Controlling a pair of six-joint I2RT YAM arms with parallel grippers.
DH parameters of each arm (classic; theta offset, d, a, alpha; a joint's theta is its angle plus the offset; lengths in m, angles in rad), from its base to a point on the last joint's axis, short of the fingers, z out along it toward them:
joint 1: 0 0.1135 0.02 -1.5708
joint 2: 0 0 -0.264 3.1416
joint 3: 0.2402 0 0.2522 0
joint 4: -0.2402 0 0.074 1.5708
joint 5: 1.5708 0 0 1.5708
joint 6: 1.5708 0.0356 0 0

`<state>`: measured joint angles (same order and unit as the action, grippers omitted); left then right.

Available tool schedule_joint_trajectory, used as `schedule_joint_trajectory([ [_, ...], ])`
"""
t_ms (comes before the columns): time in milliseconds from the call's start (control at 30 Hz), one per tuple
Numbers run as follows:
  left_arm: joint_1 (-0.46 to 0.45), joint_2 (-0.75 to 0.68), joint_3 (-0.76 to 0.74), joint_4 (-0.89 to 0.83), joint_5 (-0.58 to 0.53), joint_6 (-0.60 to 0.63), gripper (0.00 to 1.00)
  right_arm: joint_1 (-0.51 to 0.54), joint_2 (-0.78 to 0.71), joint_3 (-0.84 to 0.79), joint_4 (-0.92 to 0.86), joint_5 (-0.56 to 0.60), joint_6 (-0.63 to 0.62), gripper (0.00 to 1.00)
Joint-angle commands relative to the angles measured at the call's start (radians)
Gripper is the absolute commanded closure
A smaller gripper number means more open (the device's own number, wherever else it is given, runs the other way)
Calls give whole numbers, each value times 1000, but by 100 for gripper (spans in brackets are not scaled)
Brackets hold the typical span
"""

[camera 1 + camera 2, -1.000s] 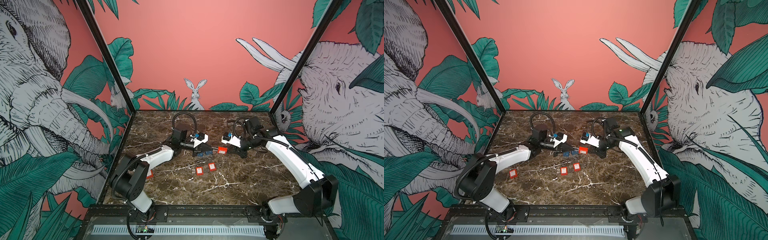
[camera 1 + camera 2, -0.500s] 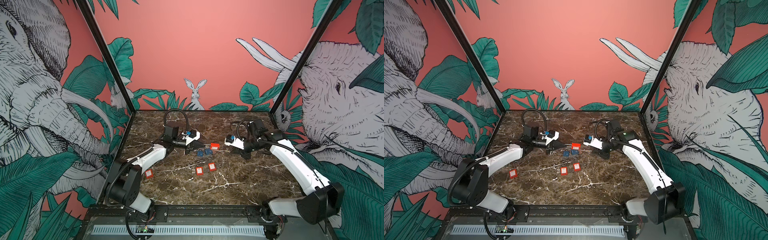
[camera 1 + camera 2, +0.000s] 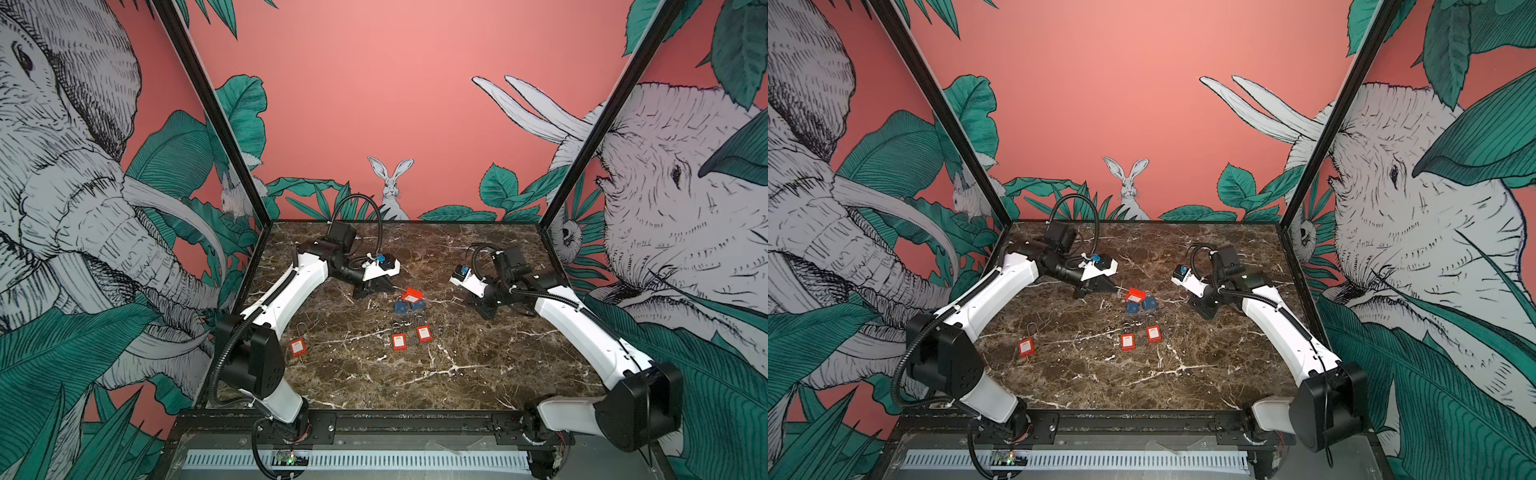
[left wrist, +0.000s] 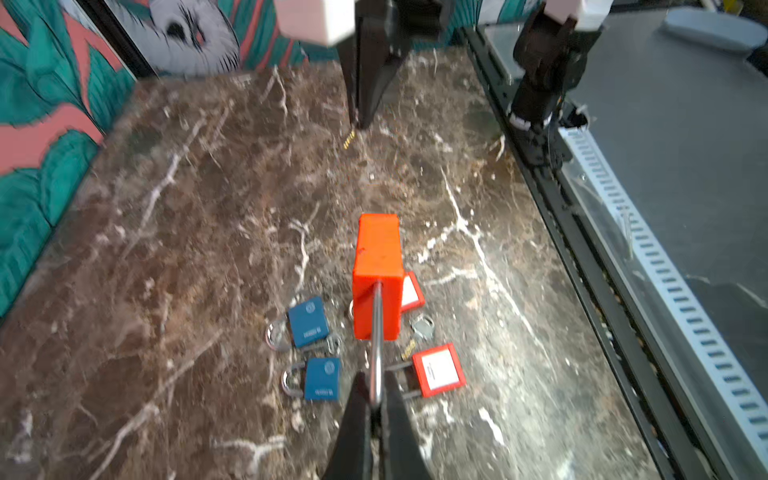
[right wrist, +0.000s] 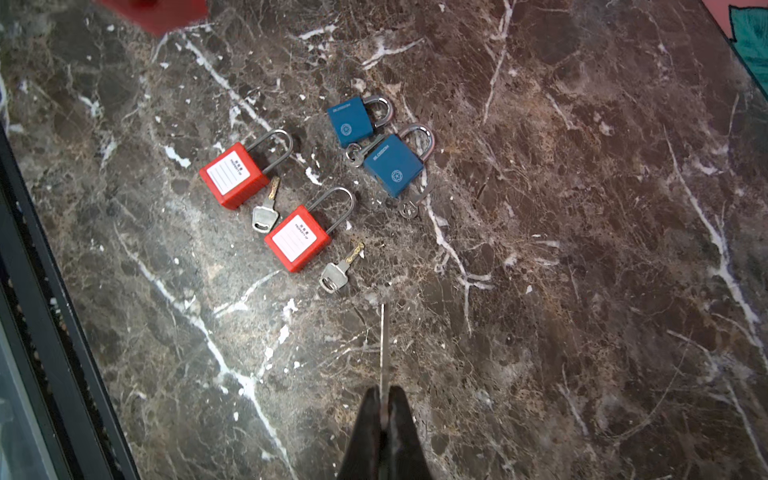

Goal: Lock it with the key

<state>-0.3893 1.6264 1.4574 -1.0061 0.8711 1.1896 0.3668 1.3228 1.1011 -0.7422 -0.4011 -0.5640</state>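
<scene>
I should keep lowering the hanging red padlock (image 3: 412, 294) with my left gripper until it rests on open marble (image 3: 377, 316) beside the blue padlocks, because the key is clear of this padlock.
A red padlock (image 4: 377, 274) hangs in the air over the marble table (image 4: 187, 208). My left gripper (image 4: 376, 399) is shut on its steel shackle (image 4: 376, 353). In both top views this padlock (image 3: 412, 295) (image 3: 1135, 295) sits just past the left gripper (image 3: 392, 289) (image 3: 1115, 289), above the blue locks. My right gripper (image 5: 384, 392) is shut on a thin key (image 5: 382, 345), seen edge-on. It stands well to the right (image 3: 485, 312) (image 3: 1206, 312), apart from the padlock. The key's brass tip (image 4: 349, 139) pokes out below the right fingers (image 4: 365, 95).
On the table lie two blue padlocks (image 5: 351, 120) (image 5: 394, 164) and two red padlocks (image 5: 234, 174) (image 5: 297, 239). Loose keys (image 5: 263, 216) (image 5: 334, 276) lie beside the red ones. Another red padlock (image 3: 296, 346) lies alone near the left arm. A black rail (image 4: 582, 232) edges the table's front.
The two grippers, close together a second ago, have drawn apart. The left one has pulled back left with the red padlock, and the right one has moved right with the key.
</scene>
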Motion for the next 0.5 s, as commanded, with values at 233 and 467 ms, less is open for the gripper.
schedule_joint_trajectory([
  [233,-26,138,126,-328,-501,88,100,135,60,-56,204,27,197,100],
  [467,-44,203,143,-314,-591,81,100,169,97,-116,382,25,350,100],
])
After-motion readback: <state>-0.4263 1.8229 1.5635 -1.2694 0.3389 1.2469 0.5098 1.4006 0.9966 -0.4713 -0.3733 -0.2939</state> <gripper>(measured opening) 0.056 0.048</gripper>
